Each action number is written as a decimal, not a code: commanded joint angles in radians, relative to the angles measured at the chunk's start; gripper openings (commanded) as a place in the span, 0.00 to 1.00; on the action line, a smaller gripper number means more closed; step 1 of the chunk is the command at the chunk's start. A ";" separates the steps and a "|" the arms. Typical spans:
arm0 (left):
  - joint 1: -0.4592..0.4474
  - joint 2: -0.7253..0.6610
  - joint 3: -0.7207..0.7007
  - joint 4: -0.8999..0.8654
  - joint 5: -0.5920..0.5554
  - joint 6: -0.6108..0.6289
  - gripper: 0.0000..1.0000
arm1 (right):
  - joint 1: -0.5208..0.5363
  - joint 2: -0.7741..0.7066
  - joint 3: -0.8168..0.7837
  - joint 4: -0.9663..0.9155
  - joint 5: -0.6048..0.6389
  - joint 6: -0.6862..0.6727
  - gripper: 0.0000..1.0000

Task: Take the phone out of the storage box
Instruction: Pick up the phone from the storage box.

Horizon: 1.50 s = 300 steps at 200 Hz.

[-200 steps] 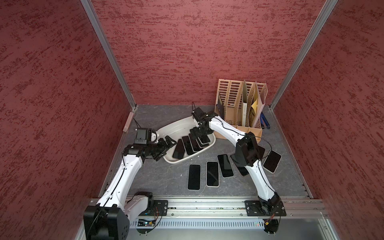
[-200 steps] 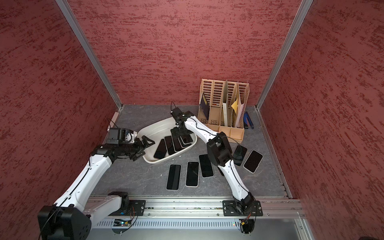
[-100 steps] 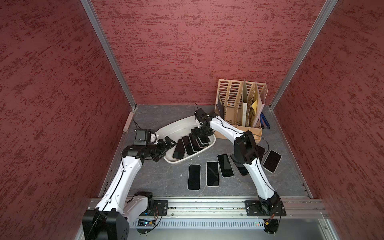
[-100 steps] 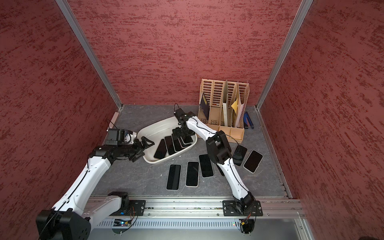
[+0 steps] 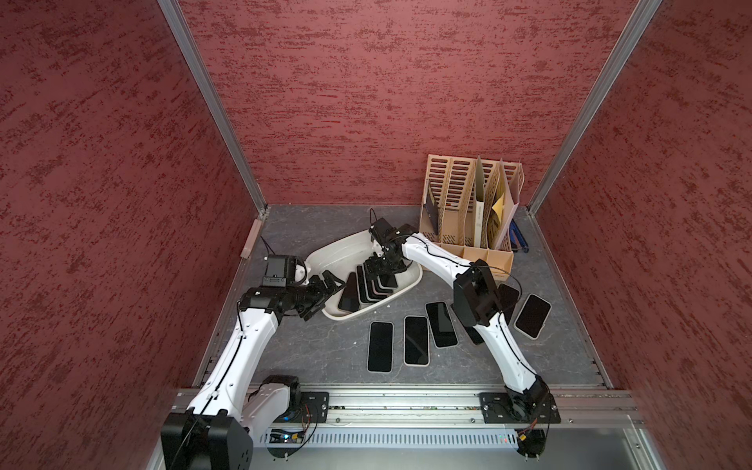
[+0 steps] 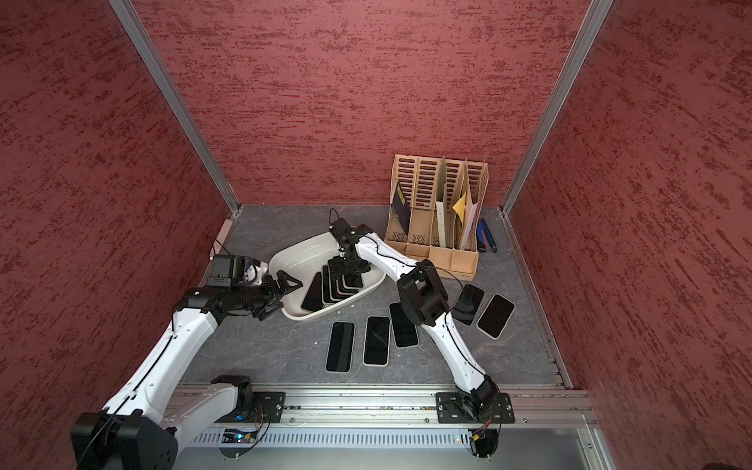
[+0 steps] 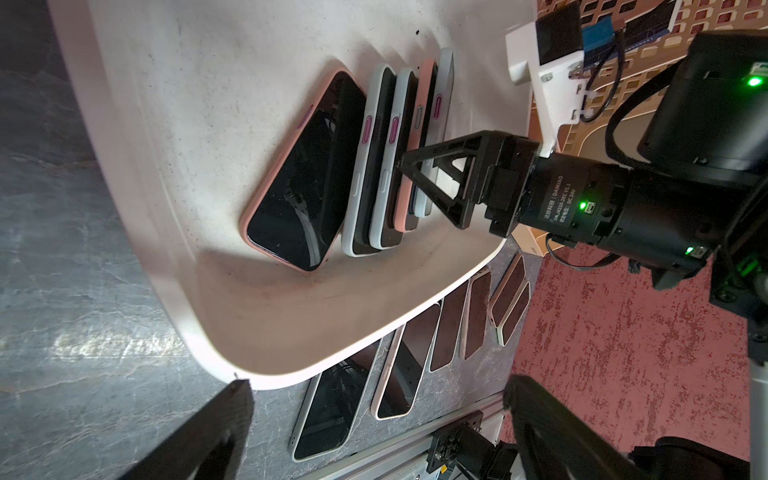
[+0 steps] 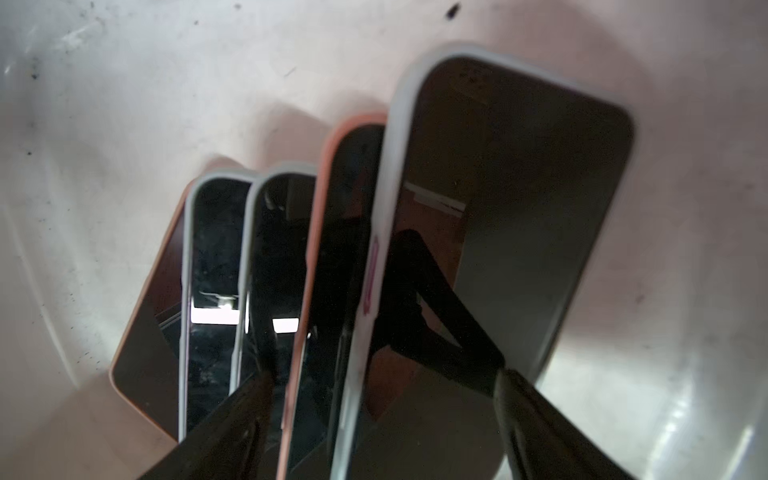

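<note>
My right gripper is to slide the uppermost white-cased phone toward the box's empty end (image 5: 411,276) before taking it out, as it leans tight against the pink-cased phone (image 8: 342,216).
The white storage box (image 5: 325,252) (image 6: 293,252) lies at mid-table with several dark-screened phones (image 5: 368,285) (image 6: 331,289) leaning in a row inside it. My right gripper (image 5: 376,264) (image 8: 384,374) reaches down into the box. Its jaws are open and straddle the uppermost white-cased phone (image 8: 498,208) (image 7: 444,83) and the pink-cased one (image 8: 332,249) beside it. In the left wrist view, one right finger (image 7: 419,170) rests against that row. My left gripper (image 5: 321,295) (image 7: 374,424) is open and empty, just outside the box's near-left rim (image 7: 249,353).
Several phones (image 5: 415,339) (image 6: 376,339) lie flat on the grey table in front of the box. A beige slotted file organizer (image 5: 468,211) stands at the back right, with a blue tool (image 5: 517,238) beside it. The metal rail (image 5: 386,407) runs along the front edge.
My right gripper has dropped lower into the box over the leaning phones. The left arm has hardly moved.
</note>
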<state>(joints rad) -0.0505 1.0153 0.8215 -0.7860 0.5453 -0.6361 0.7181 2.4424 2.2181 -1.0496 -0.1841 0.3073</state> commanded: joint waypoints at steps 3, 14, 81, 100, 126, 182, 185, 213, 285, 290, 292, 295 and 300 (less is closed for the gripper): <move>0.005 0.001 -0.002 0.022 0.004 0.005 1.00 | 0.054 0.000 0.038 -0.007 -0.099 0.036 0.87; 0.005 0.000 -0.003 0.022 0.006 0.005 1.00 | 0.062 0.000 0.054 -0.010 -0.102 0.044 0.88; 0.006 -0.006 0.003 -0.001 0.007 0.014 1.00 | -0.020 -0.090 -0.060 0.048 0.011 0.066 0.98; 0.006 -0.008 0.006 -0.010 0.005 0.017 1.00 | -0.048 -0.105 -0.088 0.070 0.004 0.065 0.98; 0.005 -0.007 0.006 -0.014 0.005 0.018 1.00 | -0.073 -0.095 -0.077 0.064 -0.014 0.042 0.98; 0.005 -0.022 0.005 -0.029 -0.004 0.016 1.00 | -0.127 -0.059 -0.075 0.068 -0.140 -0.009 0.98; 0.006 -0.024 0.003 -0.029 -0.005 0.016 1.00 | -0.126 -0.057 -0.075 0.070 -0.152 -0.011 0.98; 0.006 -0.036 -0.004 -0.034 -0.008 0.012 1.00 | -0.128 -0.030 -0.068 0.080 -0.211 -0.018 0.98; 0.007 -0.055 -0.007 -0.054 -0.021 0.013 1.00 | -0.129 0.024 -0.060 0.062 -0.235 -0.011 0.98; 0.007 -0.057 -0.006 -0.055 -0.021 0.013 1.00 | -0.129 0.026 -0.058 0.060 -0.235 -0.011 0.98; 0.007 -0.057 -0.006 -0.055 -0.021 0.013 1.00 | -0.129 0.027 -0.059 0.058 -0.235 -0.012 0.98; 0.008 -0.058 -0.007 -0.058 -0.021 0.013 1.00 | -0.129 0.030 -0.058 0.057 -0.235 -0.011 0.98; 0.007 -0.058 -0.007 -0.059 -0.022 0.014 1.00 | -0.129 0.032 -0.058 0.056 -0.237 -0.012 0.98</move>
<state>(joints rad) -0.0505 0.9756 0.8215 -0.8295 0.5381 -0.6350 0.5926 2.4386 2.1468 -0.9863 -0.4026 0.3058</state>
